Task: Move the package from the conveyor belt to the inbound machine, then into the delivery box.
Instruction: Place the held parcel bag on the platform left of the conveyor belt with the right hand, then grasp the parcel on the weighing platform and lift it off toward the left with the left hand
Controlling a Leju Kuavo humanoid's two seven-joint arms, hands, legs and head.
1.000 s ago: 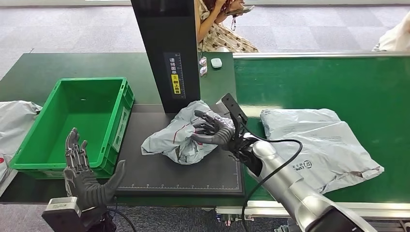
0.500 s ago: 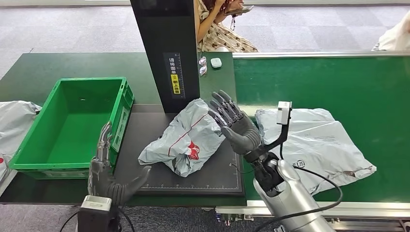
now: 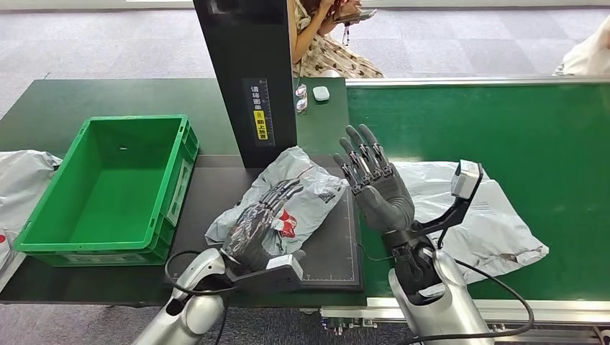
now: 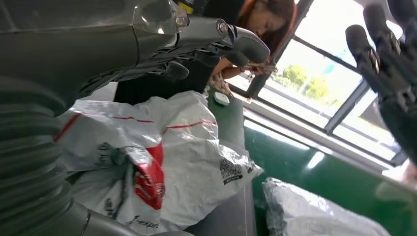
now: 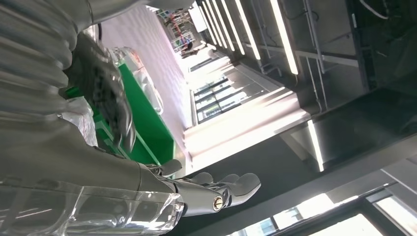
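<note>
I expect the crumpled grey package [image 3: 311, 205] to bunch up and its loose ends to hang down when I lift it, because deep folds gather around the package's red markings [image 3: 286, 224].
A crumpled grey package [image 3: 295, 198] with red markings lies on the black platform of the inbound machine [image 3: 331, 259], in front of its black column [image 3: 248, 72]. My left hand [image 3: 257, 224] reaches over the package's near side with fingers spread, just above or touching it; the left wrist view shows the package [image 4: 162, 162] under those fingers [image 4: 196, 44]. My right hand [image 3: 375, 183] is raised beside the package, fingers spread upward, holding nothing. The green delivery box [image 3: 108, 187] stands to the left of the platform.
A second grey package [image 3: 475, 208] lies on the green conveyor belt [image 3: 503, 122] behind my right hand. Another grey bag [image 3: 21, 180] lies left of the box. A person [image 3: 331, 43] sits behind the machine column.
My right hand let go of the package, lifted and moved right with fingers spread. My left hand swung from beside the green box onto the package's near side.
</note>
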